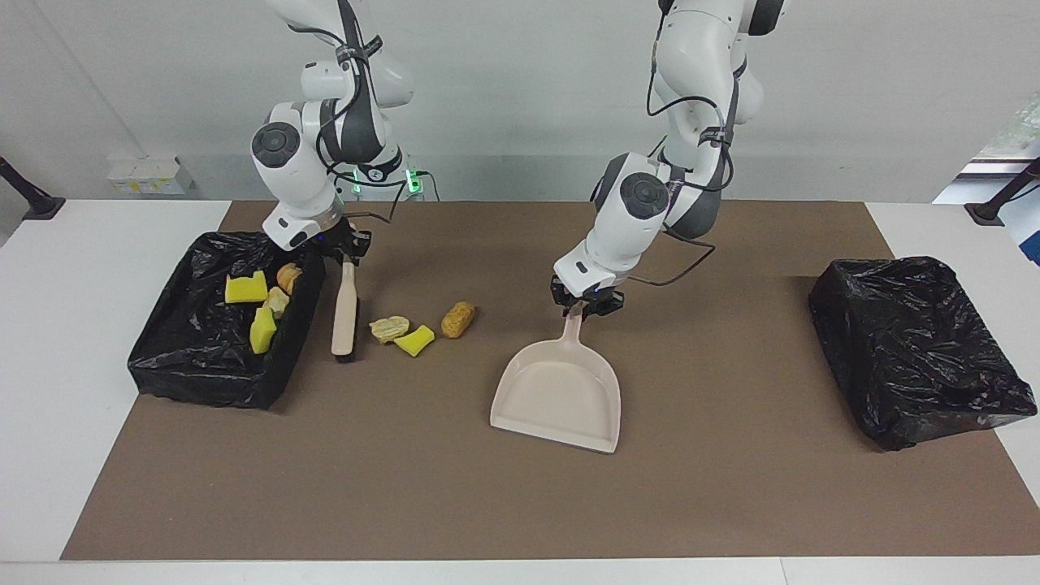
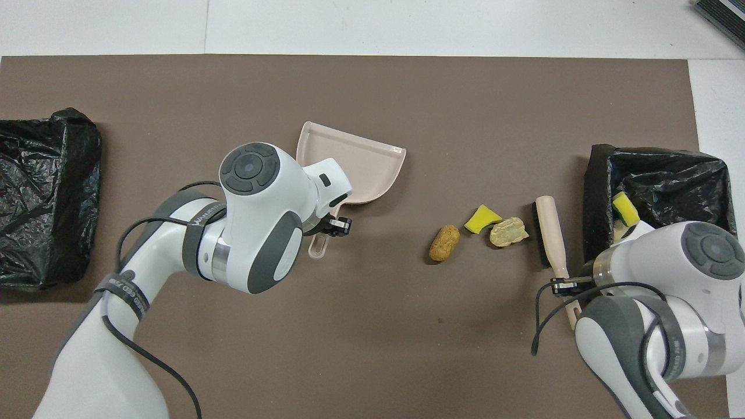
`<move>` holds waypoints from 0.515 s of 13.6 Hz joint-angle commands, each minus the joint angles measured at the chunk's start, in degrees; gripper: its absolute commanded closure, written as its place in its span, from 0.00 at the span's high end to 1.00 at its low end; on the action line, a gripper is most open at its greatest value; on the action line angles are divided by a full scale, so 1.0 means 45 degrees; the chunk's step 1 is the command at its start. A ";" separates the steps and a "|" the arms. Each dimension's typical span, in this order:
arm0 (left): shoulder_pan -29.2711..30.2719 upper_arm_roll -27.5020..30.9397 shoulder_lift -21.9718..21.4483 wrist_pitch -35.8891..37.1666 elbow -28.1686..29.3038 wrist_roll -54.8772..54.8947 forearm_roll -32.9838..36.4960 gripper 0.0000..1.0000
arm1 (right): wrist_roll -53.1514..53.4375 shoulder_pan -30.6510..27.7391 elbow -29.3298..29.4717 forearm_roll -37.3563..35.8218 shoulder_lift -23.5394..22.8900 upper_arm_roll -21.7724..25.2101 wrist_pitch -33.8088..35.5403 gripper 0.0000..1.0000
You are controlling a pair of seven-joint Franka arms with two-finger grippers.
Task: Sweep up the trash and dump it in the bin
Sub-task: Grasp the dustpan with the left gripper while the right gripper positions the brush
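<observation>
My left gripper is pointing the dustpan's open edge (image 2: 356, 137) away from the scraps, so it should turn that edge toward the golden-brown piece (image 2: 444, 243) before my right gripper sweeps.
Three scraps of trash lie in a row on the brown mat: a tan piece (image 1: 389, 327) (image 2: 508, 231), a yellow sponge bit (image 1: 415, 340) (image 2: 482, 217) and a golden-brown piece (image 1: 457, 318) (image 2: 444, 242). Beside the tan piece stands the beige brush (image 1: 344, 313) (image 2: 550, 238), with my right gripper (image 1: 345, 248) (image 2: 567, 285) shut on its handle. My left gripper (image 1: 587, 305) (image 2: 332, 227) is shut on the handle of the beige dustpan (image 1: 561, 390) (image 2: 361, 169), which sits askew at mid-table. The black-lined bin (image 1: 203, 390) (image 2: 669, 174) at the right arm's end holds several scraps.
A second black-bagged bin (image 1: 910, 349) (image 2: 41, 192) stands at the left arm's end of the mat. Bare mat stretches between the dustpan and the loose scraps. White table borders the mat.
</observation>
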State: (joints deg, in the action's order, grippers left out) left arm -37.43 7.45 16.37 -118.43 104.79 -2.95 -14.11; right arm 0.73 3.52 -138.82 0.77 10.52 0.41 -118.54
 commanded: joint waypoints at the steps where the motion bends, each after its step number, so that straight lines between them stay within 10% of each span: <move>1: 0.0776 -0.0014 -0.0455 0.1741 -0.0161 0.2888 0.0342 0.00 | 0.0053 0.0758 -0.0147 -0.0152 0.0123 -0.0053 -0.0102 0.00; 7: 0.0238 -0.0073 -0.1137 0.3094 0.0189 0.6866 0.0903 0.00 | 0.2116 0.2282 -0.0186 -0.0152 -0.0051 -0.0053 -0.0141 0.00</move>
State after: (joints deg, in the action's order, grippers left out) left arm -32.43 7.19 13.63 -105.32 103.96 26.41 -12.78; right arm 5.53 12.22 -138.95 0.77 10.51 0.23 -118.54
